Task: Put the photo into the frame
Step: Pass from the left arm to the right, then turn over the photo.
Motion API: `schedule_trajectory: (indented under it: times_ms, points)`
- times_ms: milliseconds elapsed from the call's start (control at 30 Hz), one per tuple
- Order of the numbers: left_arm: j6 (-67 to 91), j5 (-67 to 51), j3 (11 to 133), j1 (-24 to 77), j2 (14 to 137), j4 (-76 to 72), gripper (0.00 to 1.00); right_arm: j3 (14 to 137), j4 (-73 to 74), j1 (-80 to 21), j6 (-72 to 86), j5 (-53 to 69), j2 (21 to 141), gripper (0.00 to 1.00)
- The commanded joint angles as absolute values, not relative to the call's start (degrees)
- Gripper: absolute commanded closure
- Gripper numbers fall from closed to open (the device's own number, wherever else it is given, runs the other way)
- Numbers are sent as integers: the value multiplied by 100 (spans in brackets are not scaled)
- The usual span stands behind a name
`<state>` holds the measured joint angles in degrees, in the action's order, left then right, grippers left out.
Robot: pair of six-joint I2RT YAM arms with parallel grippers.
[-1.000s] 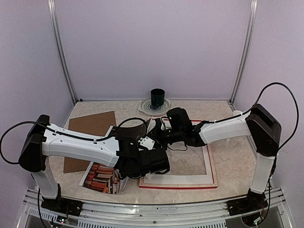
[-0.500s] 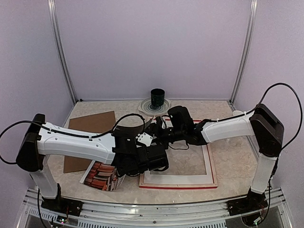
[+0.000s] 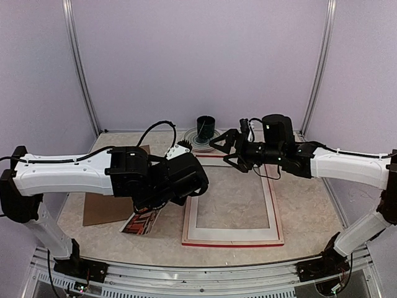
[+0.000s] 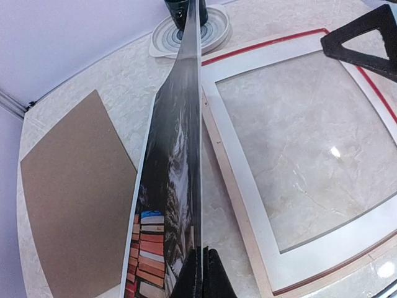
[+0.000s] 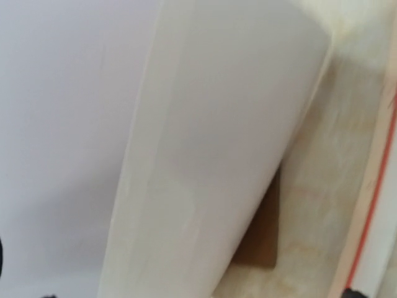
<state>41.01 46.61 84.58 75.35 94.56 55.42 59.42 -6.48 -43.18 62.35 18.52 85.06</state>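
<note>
The photo's loose edge (image 3: 130, 224) tilts away from the frame with the printed side up. Next, my left gripper swings back toward the brown board (image 3: 104, 210) to turn the photo printed side down.
The photo (image 4: 173, 155) stands on edge, gripped at its near end by my left gripper (image 4: 203, 273), whose jaws are shut on it. From above, only its book-printed lower part (image 3: 144, 221) shows under the left arm, left of the frame. The frame (image 3: 232, 236) lies flat on the table, red at its edges, with a white mat (image 4: 245, 180) inside. My right gripper (image 3: 226, 151) hangs open and empty over the frame's far left corner. A pale blurred sheet (image 5: 205, 124) fills most of the right wrist view.
A brown cardboard board (image 3: 105, 186) lies at the left of the table. A dark cup (image 3: 205, 128) stands on a round coaster (image 3: 200, 141) at the back, just beyond the frame. Lilac walls close the sides and back.
The right gripper has opened, let go of the photo and drawn back to the right. The left arm has risen, taking the photo off the frame's left side.
</note>
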Motion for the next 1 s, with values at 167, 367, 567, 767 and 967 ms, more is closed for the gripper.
schedule_trajectory:
  times_ms: [167,367,567,767,967]
  points:
    - [3439,4152,9375,7444,9258,4914,100,5247,328,-3852,5339,556,7090,1]
    - [3106,3636,10008,7248,9186,4416,100,4593,308,-3536,5426,579,6659,1]
    - [3063,2907,10106,6932,9038,3625,100,4305,342,-3332,5466,607,6417,1]
    - [3615,1978,8977,6091,8448,2519,100,4288,544,-3122,5441,565,6223,1]
    - [4837,610,6670,4874,7705,1120,100,4268,657,-3038,5462,550,6111,1]
